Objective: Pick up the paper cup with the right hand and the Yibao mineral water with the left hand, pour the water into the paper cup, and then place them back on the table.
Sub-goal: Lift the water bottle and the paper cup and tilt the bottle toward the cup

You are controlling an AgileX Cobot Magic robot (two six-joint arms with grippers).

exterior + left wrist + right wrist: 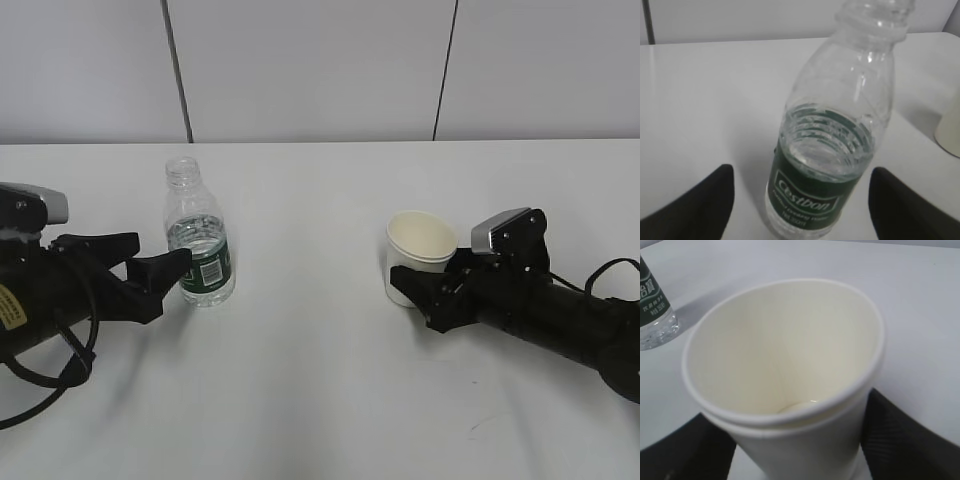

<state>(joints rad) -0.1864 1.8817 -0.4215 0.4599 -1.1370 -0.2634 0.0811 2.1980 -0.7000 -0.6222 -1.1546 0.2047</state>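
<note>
Only the cup's bare bottom (799,406) shows deep below its rim. I expect the cream paper cup (418,257) to catch the water and keep it inside when I tilt the bottle over it later.
The Yibao mineral water bottle (200,250) stands upright and capless on the white table (320,400), left of centre, with water up to its green label. My left gripper (163,252) is open, its jaws on either side of the bottle (825,150) with clear gaps in the left wrist view (801,172). The cream paper cup (420,250) stands on the table right of centre, with no water showing at its bottom (785,355). My right gripper (425,268) is closed on the cup, its jaws against the cup's lower wall (790,412).
A grey panelled wall (320,70) runs behind the table's far edge. The cup's side shows at the right edge of the left wrist view (951,130), and the bottle's base at the left edge of the right wrist view (652,310).
</note>
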